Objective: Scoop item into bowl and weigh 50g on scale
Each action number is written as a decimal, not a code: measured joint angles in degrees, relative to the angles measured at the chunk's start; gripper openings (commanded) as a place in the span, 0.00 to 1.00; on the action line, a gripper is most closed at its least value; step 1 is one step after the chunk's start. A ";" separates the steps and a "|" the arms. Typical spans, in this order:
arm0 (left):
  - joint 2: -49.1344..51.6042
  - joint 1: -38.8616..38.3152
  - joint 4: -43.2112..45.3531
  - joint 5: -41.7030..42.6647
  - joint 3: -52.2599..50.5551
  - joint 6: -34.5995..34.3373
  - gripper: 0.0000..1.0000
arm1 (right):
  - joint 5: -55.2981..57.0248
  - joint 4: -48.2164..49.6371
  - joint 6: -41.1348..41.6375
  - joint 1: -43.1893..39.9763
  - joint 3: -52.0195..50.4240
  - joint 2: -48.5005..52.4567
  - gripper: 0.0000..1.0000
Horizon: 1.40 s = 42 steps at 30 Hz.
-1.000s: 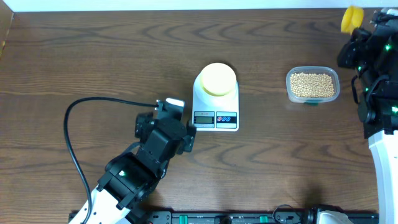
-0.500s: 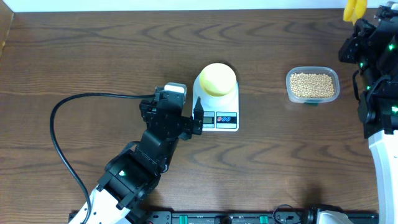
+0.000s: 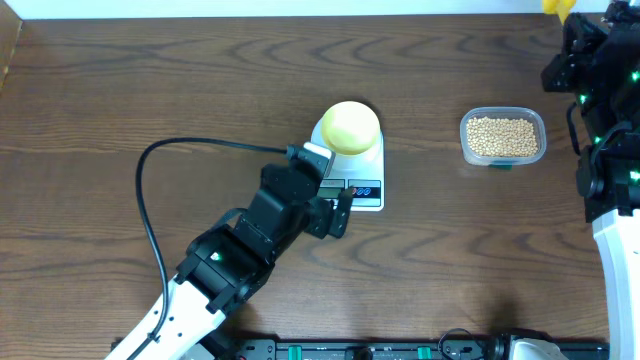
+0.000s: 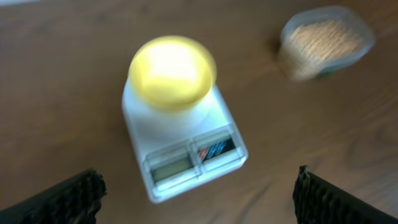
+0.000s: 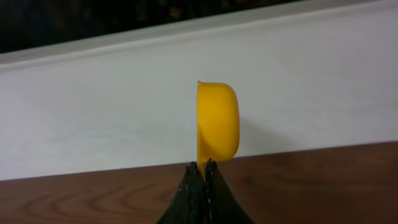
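Note:
The scale's display (image 4: 171,168) is blank, so the robot's left gripper should close its wide-open fingers and push the red button (image 4: 203,153) before the right gripper scoops beans.
The pale yellow bowl (image 3: 352,125) sits on the round platform of the white scale (image 3: 368,160) at mid-table; both show blurred in the left wrist view, the bowl (image 4: 172,68) above the scale's display (image 4: 186,165). The tan beans (image 3: 502,136) fill a clear tub to the right, also in the left wrist view (image 4: 323,38). My left gripper (image 3: 328,195) hovers open and empty over the scale's front edge, its fingers wide apart (image 4: 199,208). My right gripper (image 3: 574,22) is at the far right edge, shut on the handle of a yellow scoop (image 5: 217,121), its fingertips (image 5: 202,167) pinched together.
The left arm's black cable (image 3: 150,190) loops across the table to the left of the scale. A white wall (image 5: 93,118) runs behind the table's far edge. The right arm's body (image 3: 610,130) stands just right of the bean tub.
My left arm has swung right and now covers part of the scale's display. My right gripper has lifted the scoop farther toward the table's far edge.

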 measured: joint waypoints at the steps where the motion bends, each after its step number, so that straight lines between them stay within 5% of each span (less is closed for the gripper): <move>1: 0.00 0.00 1.68 0.85 0.33 -0.09 0.99 | -0.74 0.33 0.00 0.00 -0.02 0.00 0.01; 6: -0.04 0.22 2.32 1.62 0.59 -0.11 0.99 | -2.82 0.46 0.00 0.00 -0.02 0.00 0.01; 16: 5.99 1.03 -11.23 -3.76 1.97 -3.39 0.99 | -3.91 0.39 0.00 0.00 -0.02 0.00 0.01; 22: 13.86 1.25 -17.53 -0.24 13.07 -6.27 0.99 | -4.00 0.42 0.00 0.00 0.00 0.00 0.01; 26: 16.59 1.36 -14.21 4.11 17.49 -6.60 0.99 | -4.00 0.42 0.00 0.00 -0.02 0.00 0.01; 27: 16.65 1.33 -13.22 5.01 17.66 -6.62 0.96 | -4.00 0.39 0.00 0.00 -0.02 0.00 0.01; 31: 16.70 1.36 -12.11 6.62 17.75 -7.43 0.27 | -4.00 0.39 0.00 0.00 -0.02 0.00 0.01; 33: 16.90 1.33 -12.15 6.62 17.75 -7.61 0.08 | -4.00 0.39 0.00 0.00 -0.02 0.00 0.01; 42: 25.92 1.29 -12.57 6.60 17.70 -7.65 0.07 | -4.00 0.42 -1.36 0.00 -0.02 0.00 0.01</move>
